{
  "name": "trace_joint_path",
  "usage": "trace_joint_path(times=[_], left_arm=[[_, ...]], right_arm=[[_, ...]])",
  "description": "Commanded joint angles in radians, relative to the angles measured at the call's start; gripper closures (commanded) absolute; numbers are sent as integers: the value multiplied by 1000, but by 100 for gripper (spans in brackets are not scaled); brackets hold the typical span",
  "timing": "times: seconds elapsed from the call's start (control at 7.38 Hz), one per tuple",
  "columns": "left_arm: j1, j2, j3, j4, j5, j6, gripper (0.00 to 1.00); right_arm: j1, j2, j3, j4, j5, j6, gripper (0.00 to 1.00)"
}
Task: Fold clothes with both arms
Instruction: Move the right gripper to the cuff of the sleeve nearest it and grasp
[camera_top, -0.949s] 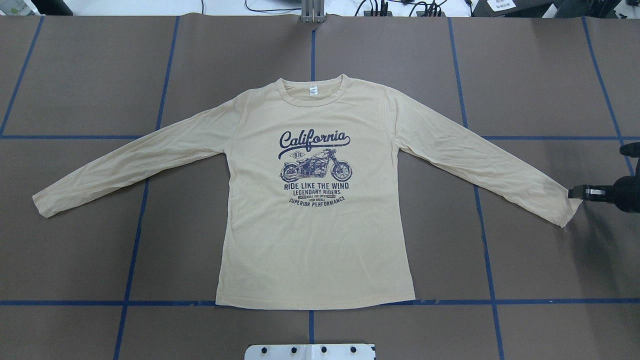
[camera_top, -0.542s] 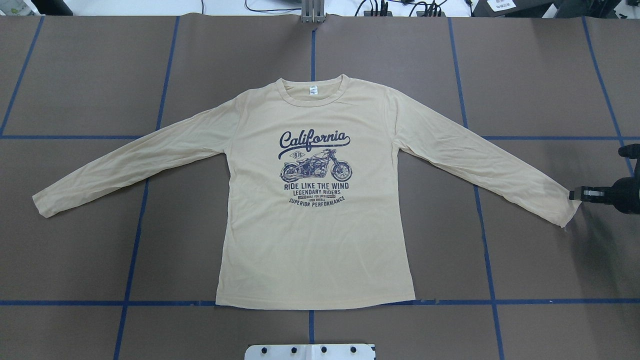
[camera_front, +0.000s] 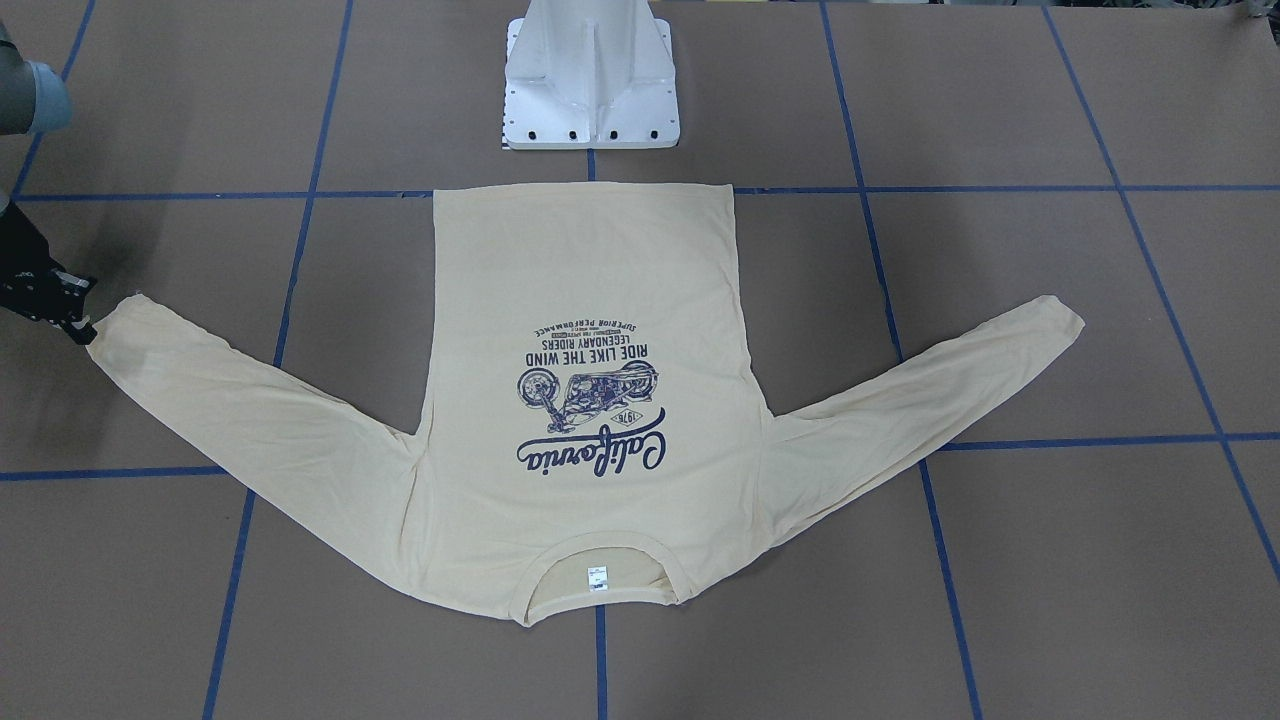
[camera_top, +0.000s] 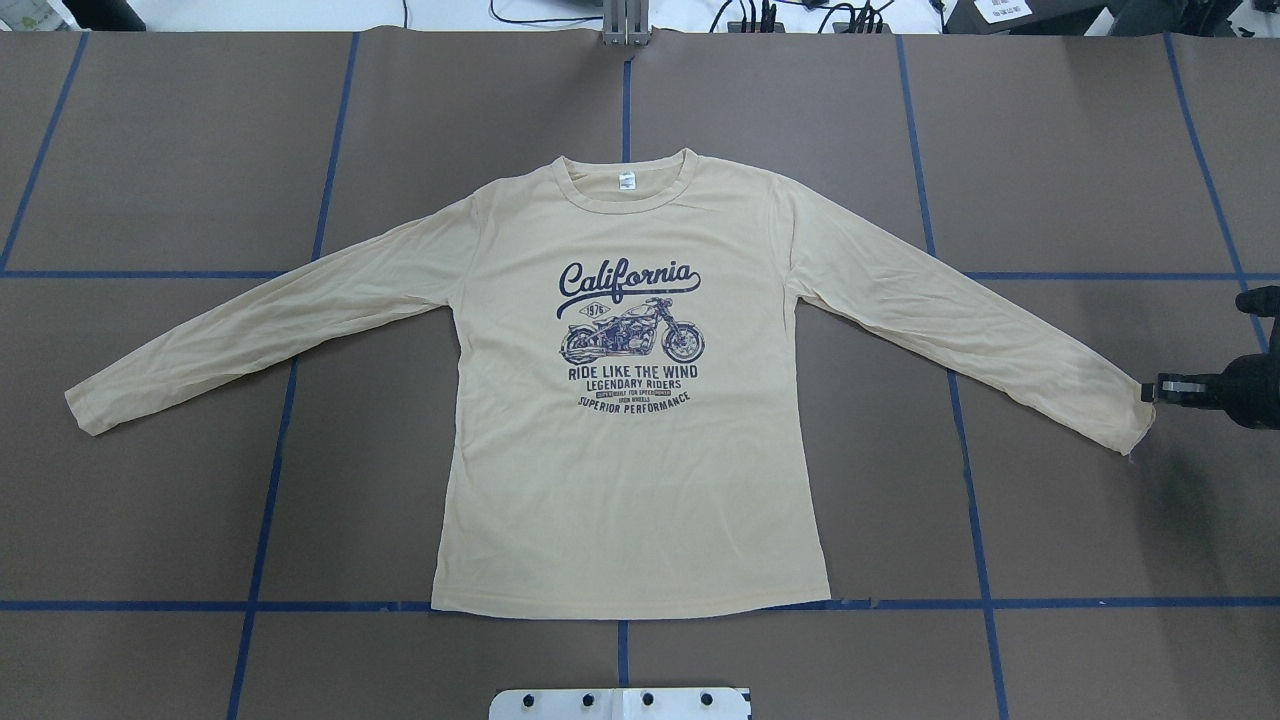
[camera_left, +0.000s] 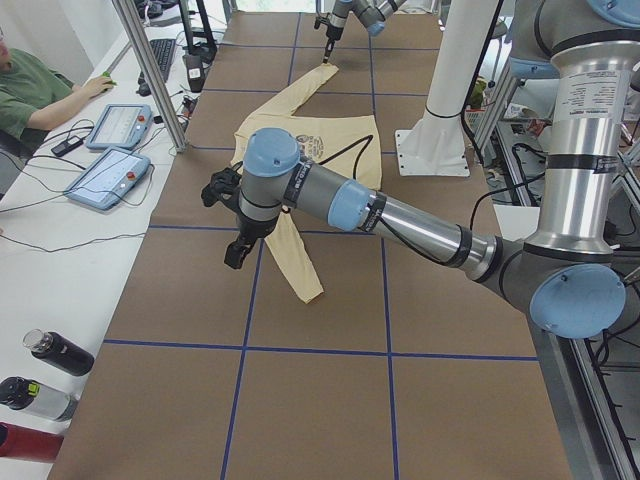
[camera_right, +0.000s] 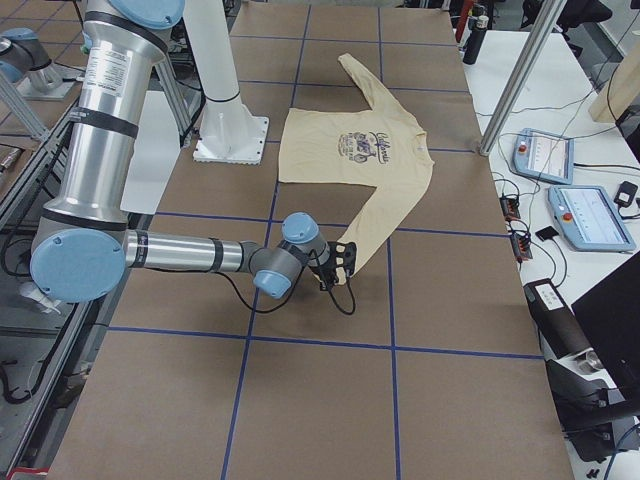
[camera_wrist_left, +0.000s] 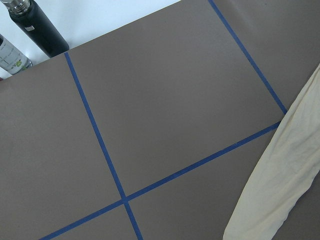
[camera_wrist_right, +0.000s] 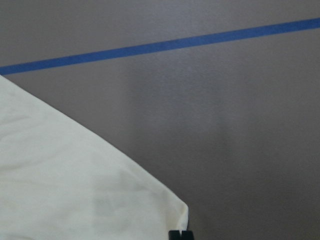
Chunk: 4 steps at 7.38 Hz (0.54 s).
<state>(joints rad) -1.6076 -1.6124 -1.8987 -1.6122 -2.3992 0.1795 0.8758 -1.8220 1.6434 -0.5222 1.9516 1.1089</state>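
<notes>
The robot's right fingers are shut on the cuff corner and the chest is flat and clear, so the right gripper should keep going across and let go at the opposite armpit.
The cream-yellow long-sleeved T-shirt (camera_top: 630, 480) lies flat and print up on the table, both sleeves spread out; it also shows in the front view (camera_front: 590, 260). My right gripper (camera_top: 1150, 389) is low at the cuff of the sleeve on the overhead view's right. In the right wrist view its tips (camera_wrist_right: 179, 234) are shut, right at the cuff corner (camera_wrist_right: 65, 190). I cannot tell whether cloth is pinched between them. My left gripper (camera_left: 235, 255) shows only in the exterior left view, above the table beside the other sleeve (camera_wrist_left: 280, 190). I cannot tell if it is open.
The white pedestal base (camera_top: 620, 703) stands at the near edge, just below the shirt's hem. Blue tape lines (camera_top: 265, 500) cross the brown table. Bottles (camera_wrist_left: 40, 30) stand past the left end. Pendants (camera_left: 110, 175) and a seated operator (camera_left: 35, 95) are at the white side table.
My right gripper has shifted a little to the right, from over the cuff to its outer corner. The shirt has barely moved.
</notes>
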Motion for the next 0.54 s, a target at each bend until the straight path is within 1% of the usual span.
trace_joint_path(times=[0.0, 0.14, 0.27, 0.41], left_arm=[[0, 2, 1, 0, 0, 0, 0], [0, 2, 0, 0, 0, 0, 0], [0, 2, 0, 0, 0, 0, 0], [0, 2, 0, 0, 0, -2, 0]], right_arm=[[17, 35, 59, -12, 24, 6, 100], [34, 123, 58, -21, 13, 18, 100], [34, 254, 58, -103, -2, 99, 100], [34, 414, 59, -228, -23, 183, 100]])
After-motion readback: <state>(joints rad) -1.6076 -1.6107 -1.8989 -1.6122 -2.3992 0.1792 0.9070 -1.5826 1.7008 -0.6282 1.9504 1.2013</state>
